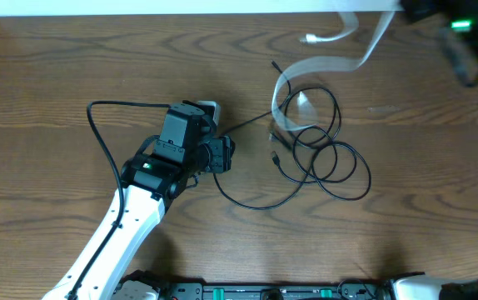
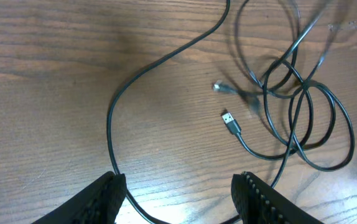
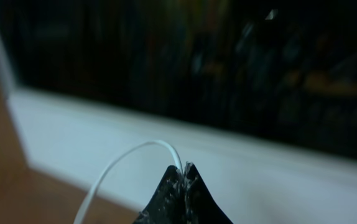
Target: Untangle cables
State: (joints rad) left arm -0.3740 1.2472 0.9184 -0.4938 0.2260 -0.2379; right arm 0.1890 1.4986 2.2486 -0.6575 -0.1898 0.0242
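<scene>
The white cable's plug [image 1: 310, 38] hangs free of the black loops, so the robot's right gripper should now move away from the loops and let go of the cable over open table [image 1: 462, 162].
The black cable [image 1: 326, 154] lies in tangled loops right of centre, with one long strand running left to my left gripper [image 1: 225, 155]. In the left wrist view the left gripper [image 2: 181, 199] is open, low over the table. The black strand [image 2: 111, 124] passes between its fingers. The loops [image 2: 303, 118] and a USB plug [image 2: 229, 121] lie ahead. The white cable [image 1: 322, 62] rises in a blurred arc from the loops toward the top right. My right gripper [image 3: 183, 168] is shut on the white cable [image 3: 113, 165], held up off the table.
A white wall or border [image 1: 181, 7] runs along the table's far edge. A loose white plug end [image 1: 310, 38] hangs near it. The left arm's thick black cable [image 1: 97, 133] loops out to its left. The right arm [image 1: 472, 50] is blurred at the top right.
</scene>
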